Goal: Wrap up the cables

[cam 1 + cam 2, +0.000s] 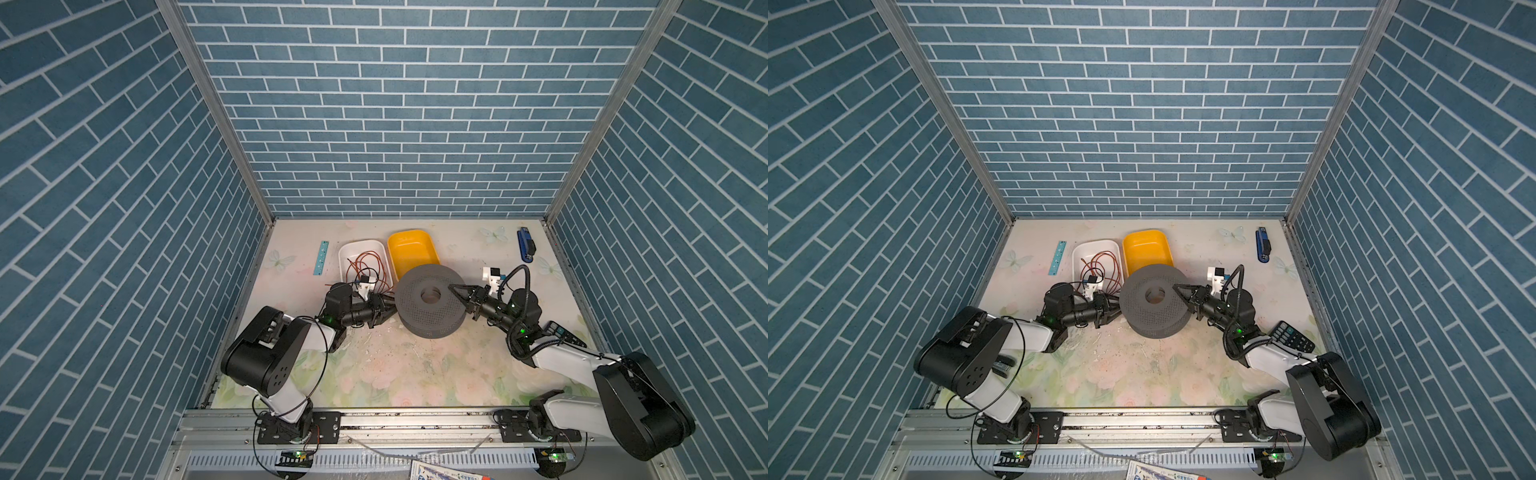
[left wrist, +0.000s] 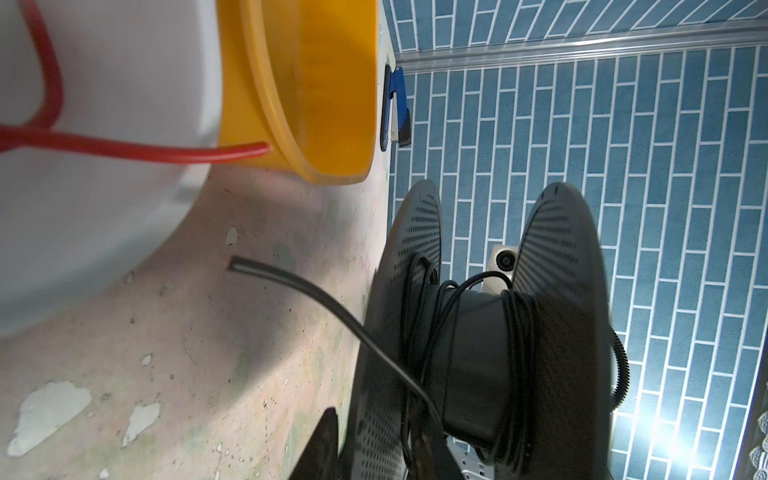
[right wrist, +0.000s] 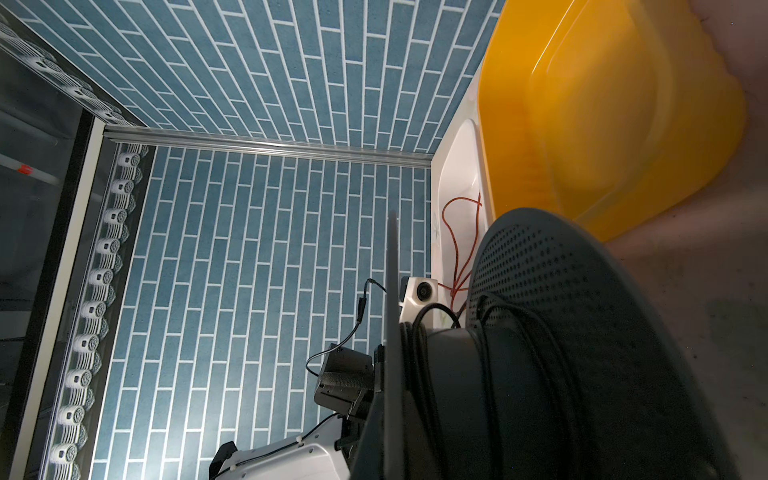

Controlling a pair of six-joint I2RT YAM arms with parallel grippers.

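Note:
I should keep lowering the grey spool with my right gripper until it rests flat, as it is level above the table with the black wire around its middle.
A grey perforated spool is held up above the middle of the table. The cables are thin black wire wound loosely round its hub. One free end sticks out over the table. My left gripper is at the spool's left edge with its jaws partly apart, astride the lower flange. The wire runs across its inner finger, and a sliver of table shows beside the outer one. My right gripper is shut on the upper flange's right rim. Wire loops show there too.
Behind the spool stand a white bin holding reddish-brown wire and a yellow bin. A light-blue strip lies at the back left and a blue stapler at the back right. A calculator lies under the right arm.

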